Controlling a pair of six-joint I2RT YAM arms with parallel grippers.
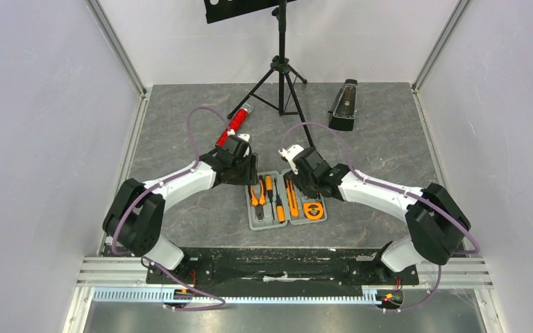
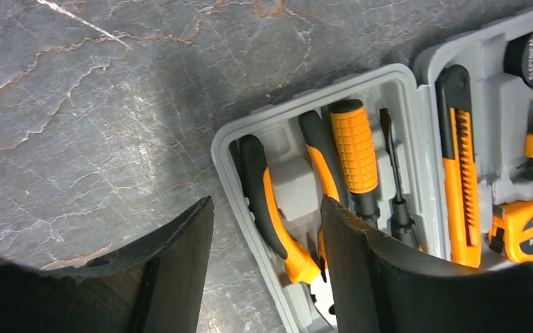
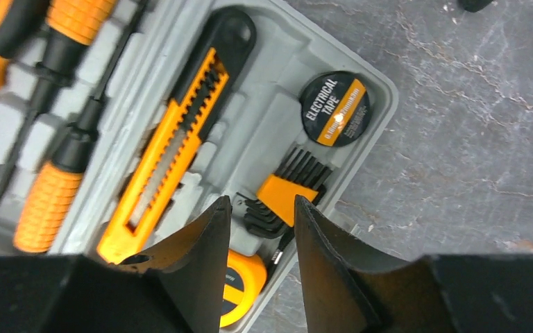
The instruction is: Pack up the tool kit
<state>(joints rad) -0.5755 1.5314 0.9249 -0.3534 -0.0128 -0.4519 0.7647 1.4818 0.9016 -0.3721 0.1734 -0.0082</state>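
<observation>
The robot's right gripper should first lift the hex keys out and put them down beside the case (image 3: 423,215), because the hex keys lie crooked (image 3: 288,198) over the thin black tool.
The grey tool kit case (image 1: 253,220) lies open and flat in the middle of the table. Its left half (image 2: 416,90) holds the pliers (image 2: 260,187) and an orange screwdriver (image 2: 354,149). The right half holds the knife (image 3: 173,146), the tape measure (image 3: 243,288), hex keys (image 3: 288,191) and a roll of electrical tape (image 3: 335,109). My left gripper (image 2: 265,208) hangs open over the case's left rim and the pliers, with nothing in it. My right gripper (image 3: 261,205) is open above the hex keys and tape measure, also holding nothing.
A red glittery cylinder (image 1: 234,125) lies just behind my left gripper (image 1: 248,175). A black tripod stand (image 1: 281,76) rises at the back centre and a black metronome (image 1: 344,105) stands at the back right. White walls close in both sides.
</observation>
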